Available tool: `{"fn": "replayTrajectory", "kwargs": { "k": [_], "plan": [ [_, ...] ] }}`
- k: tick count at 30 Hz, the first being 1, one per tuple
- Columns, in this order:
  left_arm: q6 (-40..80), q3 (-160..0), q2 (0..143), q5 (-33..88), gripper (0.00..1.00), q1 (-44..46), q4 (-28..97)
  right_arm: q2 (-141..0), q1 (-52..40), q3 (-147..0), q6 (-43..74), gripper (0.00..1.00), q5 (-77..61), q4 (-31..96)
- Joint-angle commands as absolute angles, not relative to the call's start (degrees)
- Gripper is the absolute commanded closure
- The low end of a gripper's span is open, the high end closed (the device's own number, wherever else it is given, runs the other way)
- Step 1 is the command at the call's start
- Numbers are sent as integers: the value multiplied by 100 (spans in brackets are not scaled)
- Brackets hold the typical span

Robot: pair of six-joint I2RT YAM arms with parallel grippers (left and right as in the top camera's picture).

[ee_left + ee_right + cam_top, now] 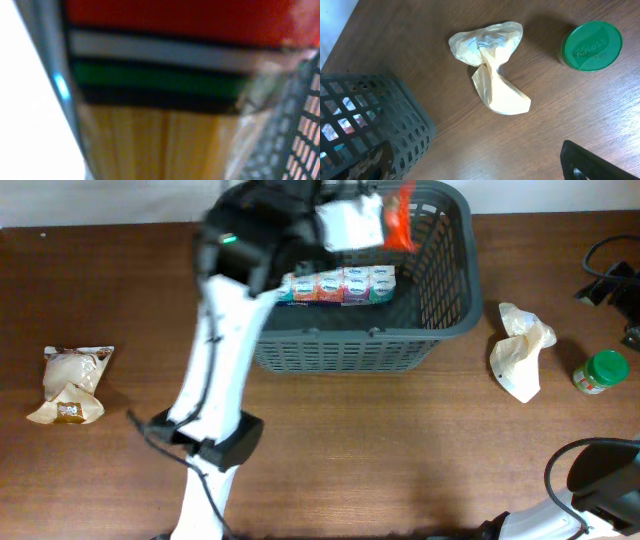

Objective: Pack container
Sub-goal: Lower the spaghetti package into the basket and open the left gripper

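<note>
My left gripper goes on lowering the pasta packet (401, 220) before it lets go of it on the basket's bottom beside the tissue packs (385, 316). The pasta packet is over the basket, and that spot is free.
The dark grey basket (440, 330) stands at the back middle of the table, and its corner shows in the right wrist view (380, 120). A row of colourful tissue packs (340, 285) lies inside it. My left gripper (352, 222) is over the basket's far side, shut on a pasta packet (400, 215). That packet has red, white and green bands and yellow strands, and it fills the left wrist view (160, 100), hiding the fingers. My right gripper (480, 170) is open and empty, high over the table to the right of the basket.
A crumpled cream paper bag (520, 350) (490, 70) and a green-lidded jar (600, 372) (592, 45) lie right of the basket. A bagged bread item (70, 382) lies at the far left. Black gear and cables (612, 280) sit at the right edge.
</note>
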State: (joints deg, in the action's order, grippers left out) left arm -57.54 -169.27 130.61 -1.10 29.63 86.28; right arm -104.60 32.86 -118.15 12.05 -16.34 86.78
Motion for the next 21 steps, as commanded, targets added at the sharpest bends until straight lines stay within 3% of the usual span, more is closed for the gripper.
{"fn": "replayTrajectory", "kwargs": {
  "k": [1, 13, 14, 15, 16, 17, 21],
  "plan": [
    [-5900, -16324, 13360, -285, 98, 3024, 8549, -10302, 3304, -11795, 1253, 1, -1584, 8674],
    [-5815, -14223, 13504, -849, 98, 3048, 8141, -10302, 3304, -11795, 1253, 1, -1584, 8674],
    [-5813, -14167, 13504, -895, 93, 3048, 8138, -10302, 3304, -11795, 1253, 1, -1584, 8674],
    [-5616, -14156, 13502, -1081, 57, 3048, 8152, -10302, 3304, -11795, 1253, 1, -1584, 8674],
    [-5426, -14180, 13485, -1240, 13, 3048, 8145, -10302, 3304, -11795, 1251, 1, -1584, 8674],
    [-5153, -14239, 13447, -1461, 1, 3061, 8143, -10302, 3304, -11795, 1253, 1, -1584, 8674],
    [-4156, -14597, 13104, -1780, 1, 3013, 8141, -10302, 3304, -11795, 1253, 1, -1584, 8674]
  ]
}}
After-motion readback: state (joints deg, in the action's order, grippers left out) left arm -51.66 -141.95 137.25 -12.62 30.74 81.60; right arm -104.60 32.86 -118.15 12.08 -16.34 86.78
